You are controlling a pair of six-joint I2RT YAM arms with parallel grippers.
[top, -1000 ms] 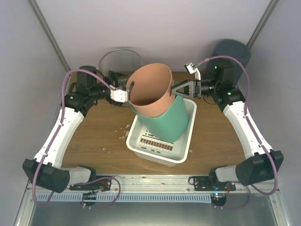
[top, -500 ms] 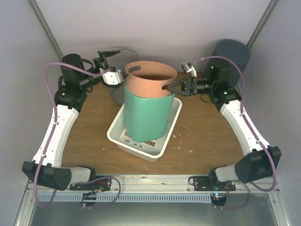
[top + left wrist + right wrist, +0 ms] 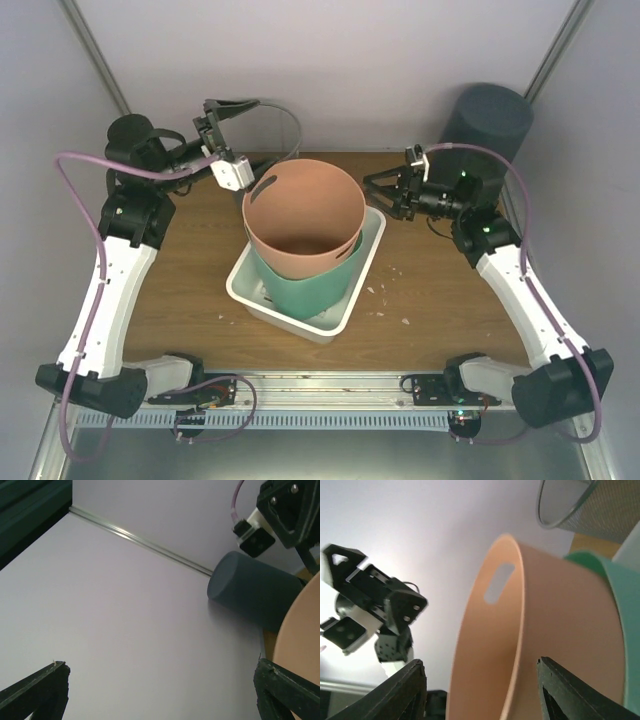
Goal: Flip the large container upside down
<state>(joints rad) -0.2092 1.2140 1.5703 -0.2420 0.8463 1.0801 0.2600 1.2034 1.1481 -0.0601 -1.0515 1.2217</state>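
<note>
I should hold the green tub [image 3: 280, 290] with my left gripper while my right gripper lifts the orange tub out, because the orange tub sits inside the green tub [image 3: 322, 274].
The large container [image 3: 300, 215], an orange tub with handle slots, stands upright with its mouth up. It is nested in a green tub [image 3: 312, 290], and both sit in a white tray [image 3: 290, 326]. My left gripper [image 3: 225, 115] is open, raised behind the tub's left rim and apart from it. In the left wrist view the left gripper [image 3: 160, 690] faces the back wall, with the orange rim [image 3: 300, 645] at the right edge. My right gripper [image 3: 375, 192] is open just right of the rim. In the right wrist view the right gripper [image 3: 480, 680] frames the orange rim [image 3: 517, 630]; contact is unclear.
A wire mesh basket [image 3: 272, 122] stands at the back behind the tub and shows again [image 3: 580, 505] in the right wrist view. A dark grey cylinder [image 3: 490, 120] stands at the back right. Small crumbs [image 3: 390, 290] lie on the wooden table right of the tray.
The tub pair went from lifted and tilted to upright and settled in the tray, which shifted left. The left gripper rose and drew back from the rim; the right gripper backed off slightly.
</note>
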